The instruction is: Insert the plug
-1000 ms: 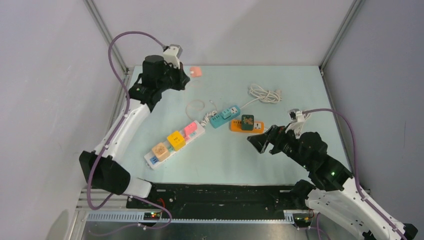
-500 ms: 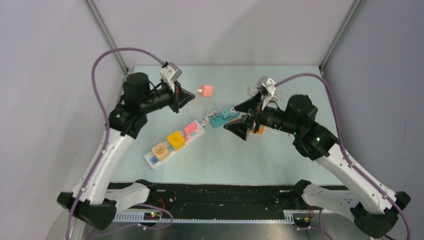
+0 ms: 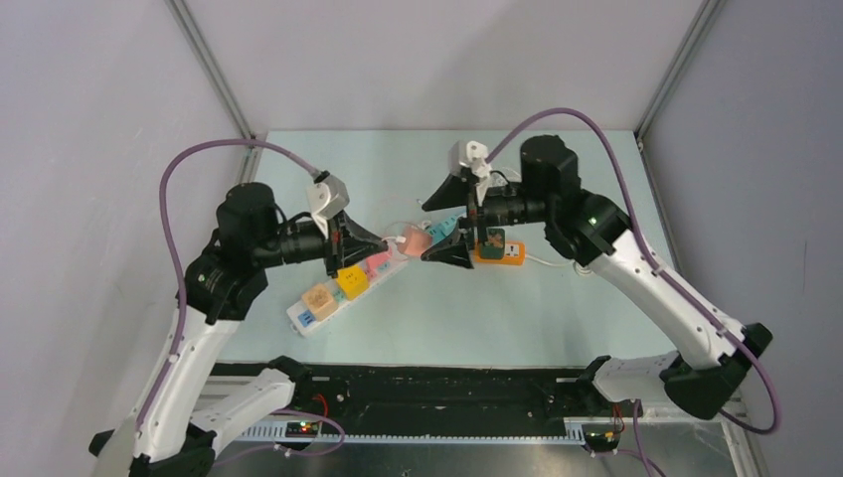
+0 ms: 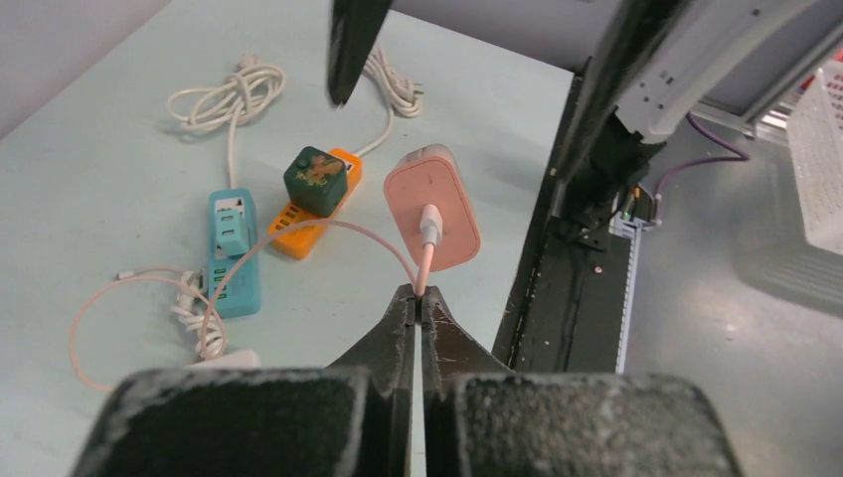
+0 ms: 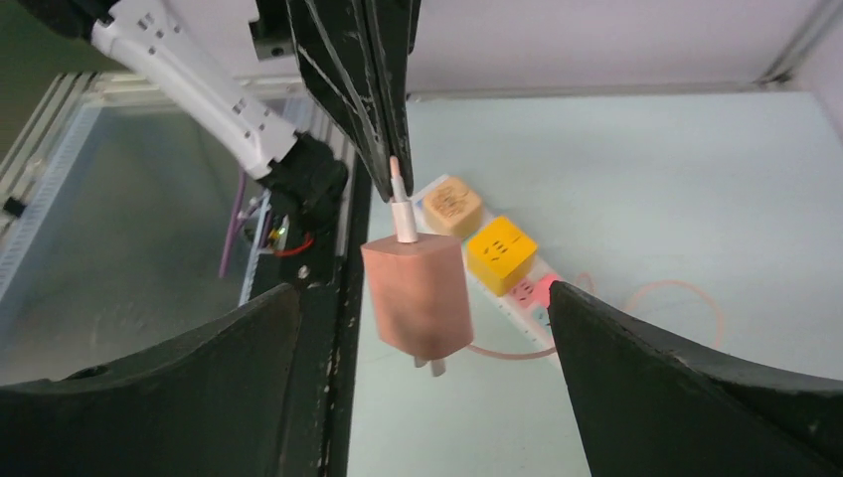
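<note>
My left gripper is only on the pink cable (image 4: 424, 270), so my right gripper should keep the pink plug still while my left gripper moves onto the plug's body (image 4: 449, 197).
A pink charger plug (image 3: 412, 240) hangs in the air over the table's middle, prongs (image 5: 429, 365) pointing right, toward my right gripper. My left gripper (image 3: 383, 243) is shut on its thin pink cable (image 4: 423, 266) just behind the plug (image 4: 432, 207), not on the body. My right gripper (image 3: 433, 227) is open wide, with its jaws on either side of the plug (image 5: 418, 293) and not touching it. The white power strip (image 3: 383, 266) lies below, with a yellow cube (image 3: 350, 278) and a tan cube (image 3: 318, 298) plugged in and a pink socket section (image 5: 532, 288) beside them.
A teal power strip (image 4: 232, 253) and an orange strip (image 4: 288, 217) carrying a green cube (image 4: 318, 177) lie near the middle. A coiled white cable (image 4: 229, 94) lies at the back. Loose pink cable loops (image 4: 94, 318) on the table. The black front rail (image 3: 437, 388) runs along the near edge.
My left gripper has carried the pink plug from the back left to the table's middle. My right gripper has swung in from the right and now brackets the plug.
</note>
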